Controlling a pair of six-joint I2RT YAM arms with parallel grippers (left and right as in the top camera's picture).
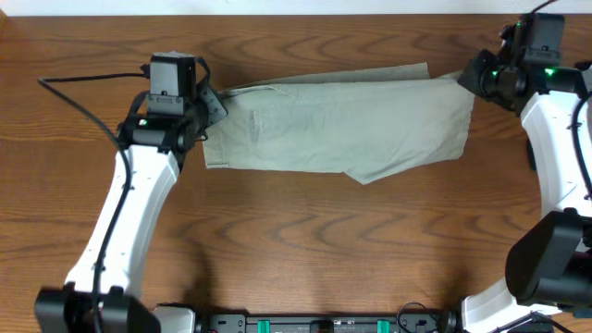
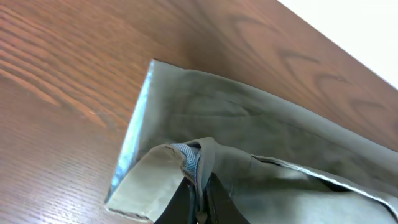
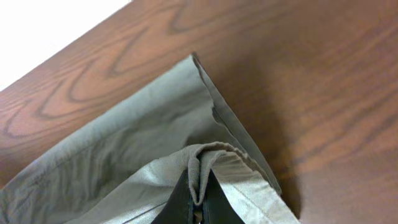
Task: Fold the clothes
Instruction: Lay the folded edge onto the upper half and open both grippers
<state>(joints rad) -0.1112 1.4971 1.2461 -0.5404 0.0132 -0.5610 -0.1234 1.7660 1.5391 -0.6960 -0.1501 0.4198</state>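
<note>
The clothes' held edge (image 1: pixel 351 84) runs straight along the lower layer's far strip (image 1: pixel 277 80). My left gripper should go on lowering its end of the edge until it lies flat there.
The clothes (image 1: pixel 342 125), a pair of pale khaki shorts, lie stretched lengthwise across the far half of the table. My left gripper (image 1: pixel 209 104) is shut on their left end, and the left wrist view shows a bunched fold of the clothes (image 2: pixel 261 137) with light lining pinched between the dark fingers (image 2: pixel 219 202) of the left gripper (image 2: pixel 200 186). At the opposite end my right gripper (image 1: pixel 470 76) is shut on the clothes' hem. In the right wrist view, a ridge of the clothes (image 3: pixel 124 143) stands up between the fingers (image 3: pixel 177 202) of the right gripper (image 3: pixel 199 180).
The wooden table (image 1: pixel 305 240) reaches to the front, where a black base rail (image 1: pixel 324 324) runs along the edge. A black cable (image 1: pixel 83 88) trails left from the left arm. The table's far edge (image 1: pixel 277 9) lies just beyond the shorts.
</note>
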